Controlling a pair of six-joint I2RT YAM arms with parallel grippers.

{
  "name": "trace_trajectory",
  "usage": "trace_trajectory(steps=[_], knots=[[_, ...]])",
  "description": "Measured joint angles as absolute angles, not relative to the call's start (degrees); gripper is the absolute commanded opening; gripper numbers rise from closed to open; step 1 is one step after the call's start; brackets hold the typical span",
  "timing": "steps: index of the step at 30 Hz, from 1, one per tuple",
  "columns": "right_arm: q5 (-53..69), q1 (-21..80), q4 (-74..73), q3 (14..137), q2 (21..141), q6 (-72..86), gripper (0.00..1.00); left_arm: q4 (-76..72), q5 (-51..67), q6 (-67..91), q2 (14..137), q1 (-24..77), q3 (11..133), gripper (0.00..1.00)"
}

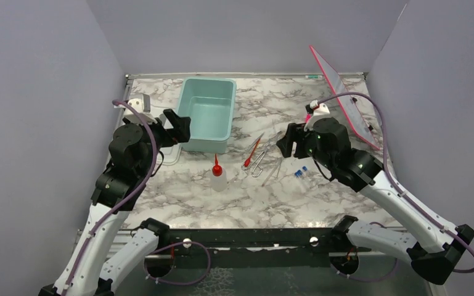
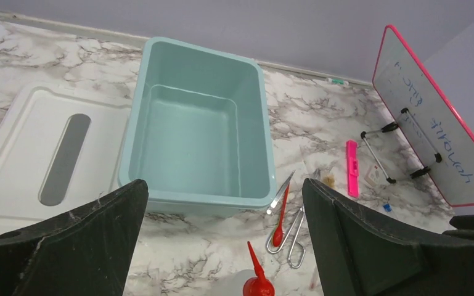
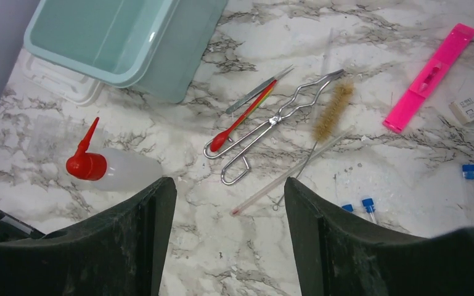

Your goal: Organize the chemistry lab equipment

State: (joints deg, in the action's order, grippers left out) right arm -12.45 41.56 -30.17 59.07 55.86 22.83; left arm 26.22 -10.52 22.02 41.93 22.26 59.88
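Note:
The squeeze bottle (image 1: pixel 217 172) is upright and clear of the teal tub. My left gripper should keep going toward the bottle's body until its open fingers are on both sides of it.
The squeeze bottle (image 1: pixel 218 177) with its red nozzle stands mid-table; it also shows in the right wrist view (image 3: pixel 117 169). To its right lie the stacked coloured spoons, red on top (image 3: pixel 240 117), the wire tongs (image 3: pixel 271 120), a thin clear rod (image 3: pixel 290 176) and the blue-capped vials (image 3: pixel 367 206). My left gripper (image 1: pixel 179 126) is open and empty, raised by the near left corner of the teal tub (image 1: pixel 208 114). My right gripper (image 1: pixel 285 142) is open and empty, raised above the table just right of the tongs and rod.
The tub's white lid (image 2: pixel 37 154) lies flat left of the tub. A pink strip (image 3: pixel 430 77) lies at the right. A pink-framed whiteboard (image 1: pixel 345 98) leans at the back right. A bristle brush (image 3: pixel 331 111) and metal tweezers (image 3: pixel 259 91) lie by the tongs.

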Motion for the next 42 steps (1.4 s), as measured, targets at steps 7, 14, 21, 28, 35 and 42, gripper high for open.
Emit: trace_trajectory(steps=[7, 14, 21, 28, 35, 42], knots=[[-16.4, 41.6, -31.2, 59.0, 53.6, 26.0, 0.73, 25.6, -10.5, 21.6, 37.9, 22.3, 59.5, 0.99], [-17.3, 41.6, -34.1, 59.3, 53.9, 27.3, 0.74, 24.9, -9.3, 21.4, 36.1, 22.3, 58.6, 0.99], [-17.2, 41.6, -41.3, 59.5, 61.0, 28.1, 0.8, 24.8, -6.2, 21.4, 36.2, 22.3, 57.4, 0.99], [-17.0, 41.6, -43.1, 57.1, 65.6, 31.1, 0.77, 23.9, -4.0, 21.4, 37.4, 22.3, 56.3, 0.99], [-11.3, 41.6, -38.0, 57.0, 73.9, 34.3, 0.75, 24.9, 3.0, 22.7, 41.7, 22.3, 53.8, 0.96], [-6.7, 41.6, -30.8, 55.8, 76.2, 35.6, 0.75, 29.0, 15.2, 28.6, 43.9, 22.8, 47.7, 0.95]])
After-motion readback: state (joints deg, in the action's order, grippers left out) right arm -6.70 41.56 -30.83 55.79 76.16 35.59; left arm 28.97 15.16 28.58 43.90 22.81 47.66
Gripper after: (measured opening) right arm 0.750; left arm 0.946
